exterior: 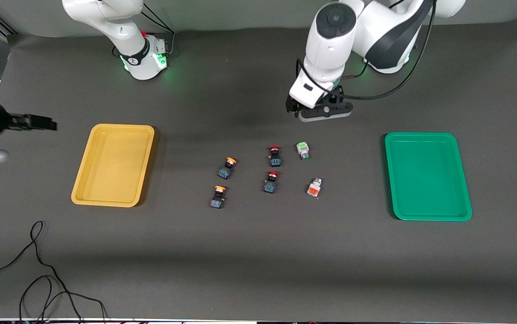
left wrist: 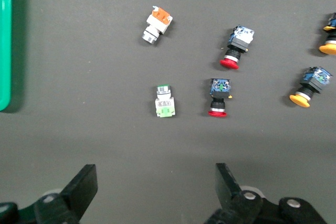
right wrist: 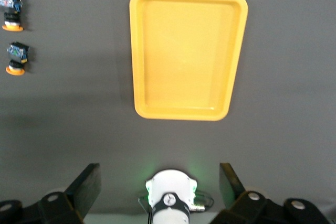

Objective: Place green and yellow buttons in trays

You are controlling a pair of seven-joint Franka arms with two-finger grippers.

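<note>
The silver end of the green-ended white button (exterior: 303, 149) has a green rim (exterior: 305, 158) along its edge, so the robot should expect a round green cap when it lifts the button.
Two orange-yellow capped buttons (exterior: 227, 167) (exterior: 217, 197) lie mid-table. The green-ended white button (exterior: 303, 150) and the orange-red-ended white button (exterior: 314, 187) lie toward the green tray (exterior: 427, 215). The yellow tray (exterior: 105, 200) lies at the right arm's end. My left gripper (exterior: 319, 110) hangs open and empty high above the table beside the green-ended button (left wrist: 165, 101); its own view (left wrist: 156, 177) also shows the orange-red-ended button (left wrist: 156, 24). My right gripper (exterior: 38, 121) is open and empty, raised high beside the yellow tray (right wrist: 188, 114).
Two red-capped dark buttons (exterior: 275, 155) (exterior: 270, 181) lie between the yellow-capped and the white ones. Black cables (exterior: 38, 270) trail on the table near the front camera at the right arm's end. Both trays hold nothing.
</note>
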